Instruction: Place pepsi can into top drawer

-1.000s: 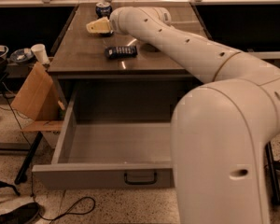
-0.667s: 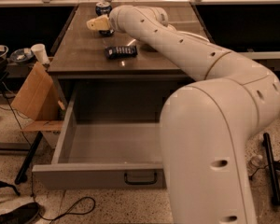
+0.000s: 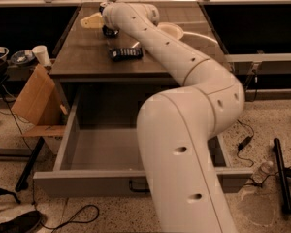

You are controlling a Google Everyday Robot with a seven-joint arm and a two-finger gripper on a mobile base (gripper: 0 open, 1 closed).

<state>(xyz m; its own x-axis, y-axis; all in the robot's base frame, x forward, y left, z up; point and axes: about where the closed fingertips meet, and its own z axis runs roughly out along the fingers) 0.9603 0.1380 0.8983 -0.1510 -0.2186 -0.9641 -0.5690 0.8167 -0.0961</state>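
The top drawer's plain grey bottom [image 3: 103, 138] shows clear beside the robot's arm, so the robot should expect the hidden part of the drawer to be empty when it lifts the can.
The pepsi can [image 3: 109, 31] stands at the back of the wooden counter [image 3: 82, 57] and is mostly hidden behind my wrist; only a dark lower part shows. My gripper [image 3: 93, 21] is at the back left of the counter, right beside the can at its left. The top drawer [image 3: 87, 183] is pulled open below the counter, with a plain grey inside [image 3: 102, 149] and a small dark handle [image 3: 136, 186] on its front panel. My arm crosses over the drawer's right half.
A flat dark snack packet [image 3: 126, 54] lies on the counter in front of the can. A cardboard box [image 3: 36, 101], a white cup [image 3: 40, 55] and bowls [image 3: 19, 56] stand at the left. Cables and a black pole [image 3: 281, 178] lie on the floor.
My arm has reached farther back and left over the counter. The wrist now covers most of the can, which showed clear before. The snack packet and drawer have not moved.
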